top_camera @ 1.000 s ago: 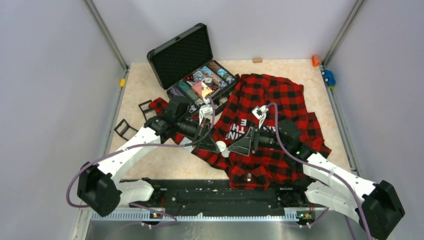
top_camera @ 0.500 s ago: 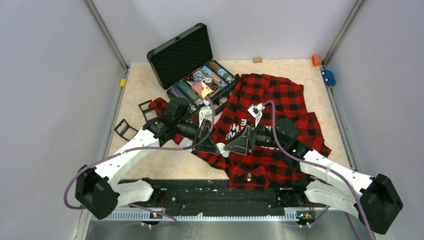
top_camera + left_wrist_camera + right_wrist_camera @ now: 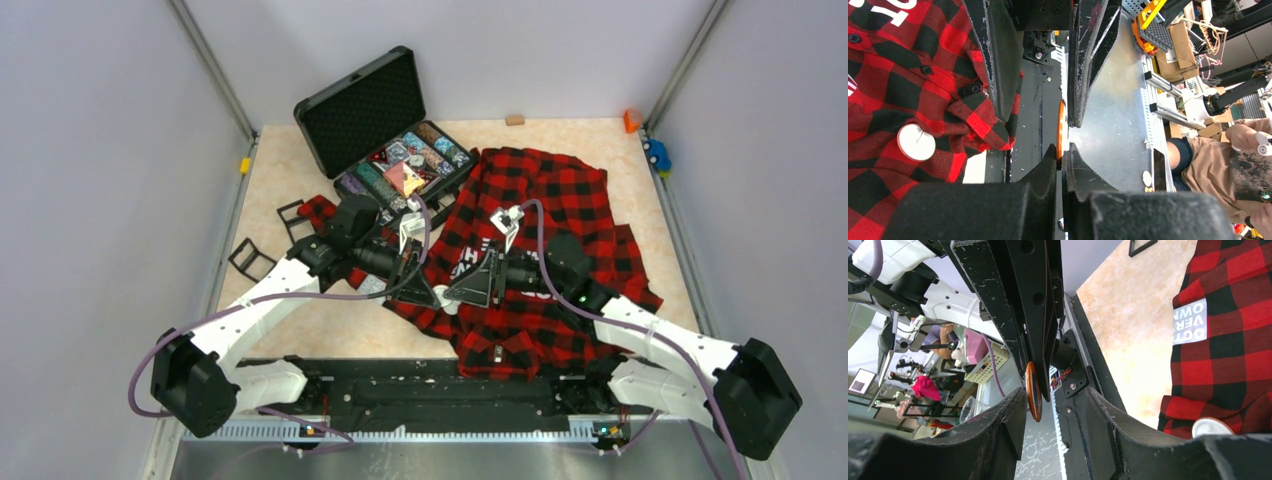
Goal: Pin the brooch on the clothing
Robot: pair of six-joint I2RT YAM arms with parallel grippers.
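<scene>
The brooch (image 3: 1033,391) is off-centre between the open fingers of the robot's right gripper, so next the right gripper centres its fingers on the brooch's free rim (image 3: 1037,415) and closes before the left gripper opens.
The brooch (image 3: 1060,127) is a thin orange disc seen edge-on, and my left gripper (image 3: 1062,151) is shut on its rim. It hangs above the front hem of the clothing (image 3: 540,200), a red-and-black checked shirt with white lettering. My right gripper (image 3: 1053,405) faces the left one, tip to tip, and is open. The brooch (image 3: 1033,390) lies close to its left finger, while the other finger stands well apart. Both grippers meet near the shirt's lower left part, left gripper (image 3: 425,290) and right gripper (image 3: 462,290). A white round disc (image 3: 916,142) lies on the shirt below them.
An open black case (image 3: 390,130) with rows of poker chips stands behind the shirt at the back left. Two black frames (image 3: 250,258) lie on the table's left side. Small toys (image 3: 655,152) and a wooden block (image 3: 515,120) sit along the back and right edges.
My right arm has slid left toward the left gripper, and its jaws have narrowed around the brooch. The left arm has barely moved and stays shut.
</scene>
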